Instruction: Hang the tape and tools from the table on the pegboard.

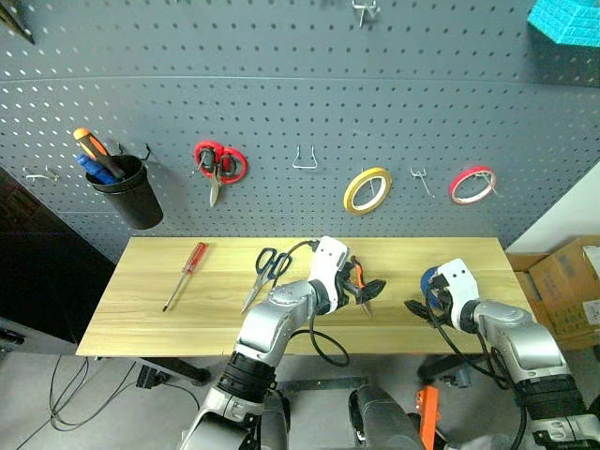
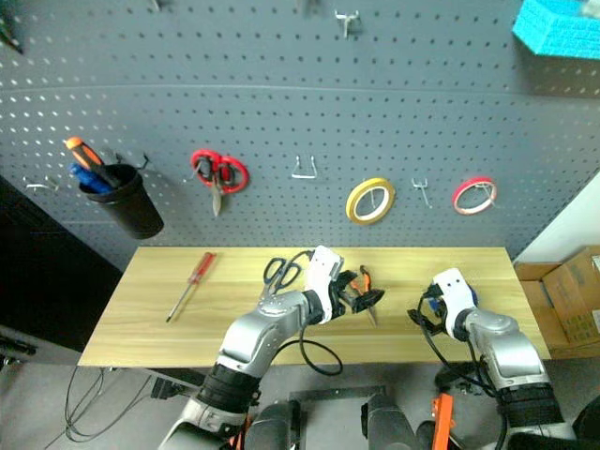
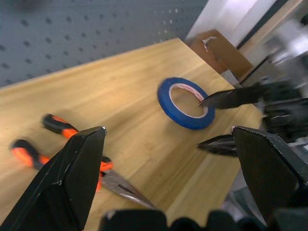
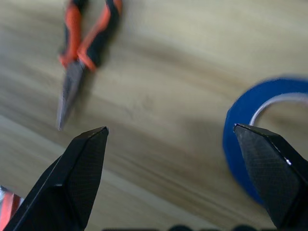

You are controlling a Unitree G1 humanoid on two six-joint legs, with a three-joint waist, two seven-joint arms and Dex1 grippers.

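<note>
I should keep moving my right gripper in, as its open fingers line up across the blue tape's near side (image 4: 242, 111), until one finger enters the tape's hole (image 4: 285, 118), and then close it.
The blue tape (image 3: 185, 103) lies flat on the table (image 1: 159, 323) near its right end. My right gripper (image 1: 418, 309) hovers open just in front of the tape, which sits beside one finger in the right wrist view (image 4: 262, 130). The orange-and-black pliers (image 3: 58, 126) lie mid-table, and my open left gripper (image 1: 372, 291) hangs right over them, pointing toward the tape. Dark-handled scissors (image 1: 269, 265) and a red-handled screwdriver (image 1: 186, 272) lie further left. The grey pegboard (image 1: 281, 94) rises behind the table.
On the pegboard hang a black cup (image 1: 128, 194) with tools, red scissors (image 1: 220, 164), a yellow ring (image 1: 367, 189) and a red ring (image 1: 472, 185). An empty hook (image 1: 304, 159) sits between them. Cardboard boxes (image 1: 570, 286) stand beyond the table's right end.
</note>
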